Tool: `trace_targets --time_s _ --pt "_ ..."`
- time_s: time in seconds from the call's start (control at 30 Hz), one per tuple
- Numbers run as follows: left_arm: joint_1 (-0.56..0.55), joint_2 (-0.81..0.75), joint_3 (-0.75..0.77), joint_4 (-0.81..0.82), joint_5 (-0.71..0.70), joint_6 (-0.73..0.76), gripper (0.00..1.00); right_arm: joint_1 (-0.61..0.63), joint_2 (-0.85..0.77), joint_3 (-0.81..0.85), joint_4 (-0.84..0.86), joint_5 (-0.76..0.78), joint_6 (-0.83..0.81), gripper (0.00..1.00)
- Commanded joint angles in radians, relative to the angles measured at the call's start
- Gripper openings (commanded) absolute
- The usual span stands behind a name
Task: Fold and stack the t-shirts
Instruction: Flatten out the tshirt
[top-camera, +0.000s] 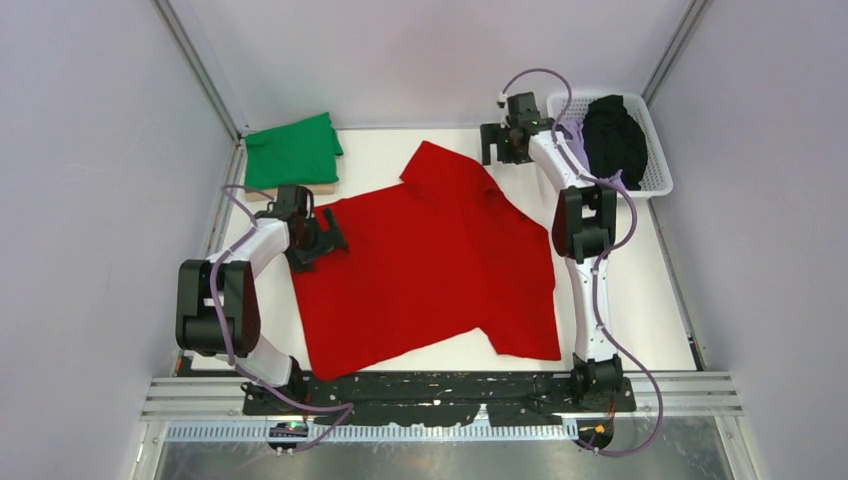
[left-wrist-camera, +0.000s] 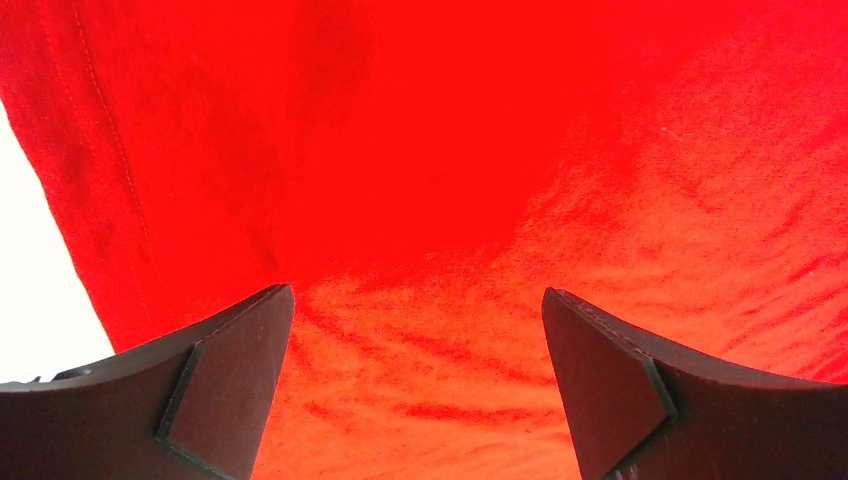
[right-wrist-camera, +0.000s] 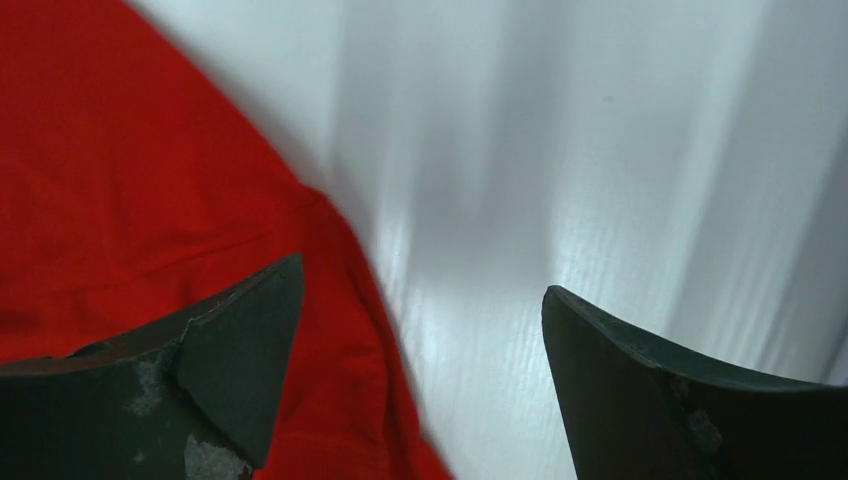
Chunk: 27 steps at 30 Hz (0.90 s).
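Observation:
The red t-shirt lies crooked with its near side (top-camera: 402, 350) at a slant, so the robot's right gripper should return to the t-shirt's far shoulder (top-camera: 474, 182) and pull the t-shirt straight before folding.
The bright red t-shirt (top-camera: 430, 265) lies spread flat across the middle of the white table. My left gripper (top-camera: 322, 238) is open and empty, low over the shirt's left edge; its wrist view is filled with red cloth (left-wrist-camera: 450, 200) between the spread fingers (left-wrist-camera: 235, 370). My right gripper (top-camera: 500, 148) is open and empty at the far side, beside the shirt's far sleeve; its wrist view shows the red edge (right-wrist-camera: 150, 200) at left and bare white table at right. A folded green t-shirt (top-camera: 292, 152) lies at the far left on a tan one (top-camera: 290, 190).
A white mesh basket (top-camera: 655, 160) at the far right holds a black garment (top-camera: 613, 140). Grey walls close in the table on the left, back and right. The arm bases sit on a black rail (top-camera: 440, 392) at the near edge.

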Motion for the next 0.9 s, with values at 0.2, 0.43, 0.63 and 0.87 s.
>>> trace_targets --time_s 0.2,0.43,0.63,0.87 --pt "0.006 -0.068 0.041 0.021 0.041 0.008 1.00 0.224 -0.233 -0.225 -0.062 -0.248 -0.480 0.95" --pt "0.006 -0.048 0.039 0.020 0.044 0.013 0.99 0.267 -0.151 -0.179 -0.170 -0.251 -0.571 0.95" --pt "0.007 -0.027 0.039 0.019 0.018 0.018 1.00 0.229 -0.095 -0.147 -0.220 -0.197 -0.570 0.95" --pt "0.007 -0.011 0.038 0.024 0.012 0.011 1.00 0.082 -0.069 -0.123 -0.149 -0.193 -0.466 0.96"
